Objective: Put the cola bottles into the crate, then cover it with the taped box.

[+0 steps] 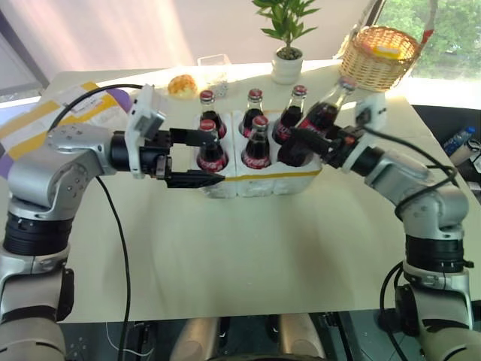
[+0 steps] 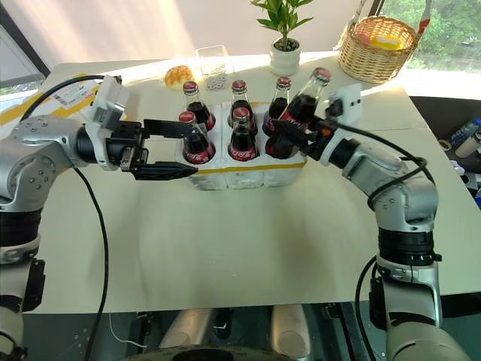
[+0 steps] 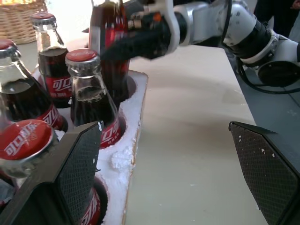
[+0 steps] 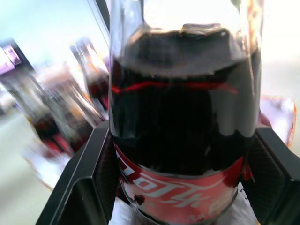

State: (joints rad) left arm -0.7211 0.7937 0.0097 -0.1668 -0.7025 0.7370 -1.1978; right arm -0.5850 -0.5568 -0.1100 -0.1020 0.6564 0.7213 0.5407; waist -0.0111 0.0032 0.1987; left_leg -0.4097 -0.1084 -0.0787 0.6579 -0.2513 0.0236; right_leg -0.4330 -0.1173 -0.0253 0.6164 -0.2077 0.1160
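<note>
I expect the whole taped box to follow stiffly when I lift by the purple tab, because yellow tape [image 1: 36, 113] runs along the box's straight body.
Several cola bottles [image 1: 260, 143] stand upright in the holes of the white foam crate [image 1: 248, 188]. My right gripper [image 1: 304, 139] is shut on one more cola bottle [image 1: 323, 114], which leans with its cap toward the basket and its base at the crate's front right hole. My left gripper [image 1: 197, 159] stands open at the crate's left front corner. One of its fingers [image 3: 82, 168] lies beside the front left bottle, the other out over the table, with nothing gripped. The taped box [image 1: 34, 124] lies at the table's far left.
Behind the crate stand a potted plant [image 1: 285, 45], a wicker basket [image 1: 379, 56], a bun [image 1: 182, 85] and a clear container [image 1: 214, 68]. Bare tabletop [image 1: 248, 256] stretches in front of the crate.
</note>
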